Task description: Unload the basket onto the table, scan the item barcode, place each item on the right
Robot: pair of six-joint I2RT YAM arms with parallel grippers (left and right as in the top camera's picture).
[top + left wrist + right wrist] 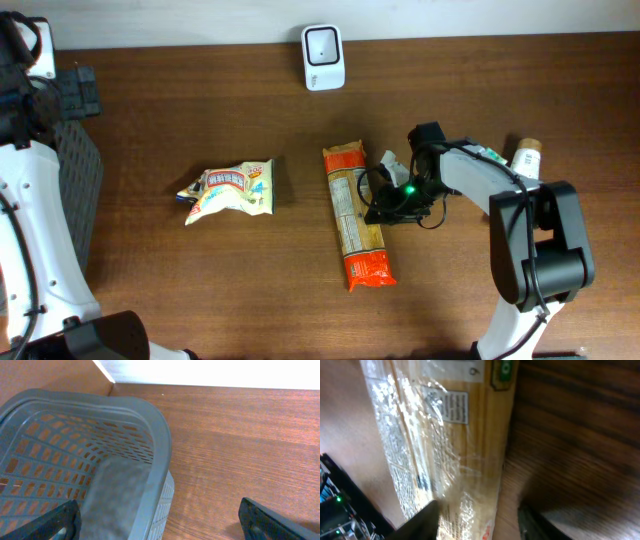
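The spaghetti pack lies flat with its barcode (454, 407) up. Next, my right gripper tips it onto its edge (501, 462) and grips both sides of the pack before scanning.
A long spaghetti pack (358, 215), clear film with orange ends, lies lengthwise at the table's middle. My right gripper (383, 207) sits low at the pack's right side. In the right wrist view the pack (455, 450) fills the left half. The right gripper (479, 522) is closing: one finger (422, 521) is over the film and the other (536, 524) over bare wood, with the pack's edge between them. A white scanner (323, 57) stands at the back edge. My left gripper (160, 522) hangs open above a basket's rim, holding nothing.
A yellow snack bag (230, 190) lies left of the pack. The grey mesh basket (75, 185) stands at the far left, seen close in the left wrist view (155, 425). A capped bottle (527, 155) stands at the right, behind the right arm.
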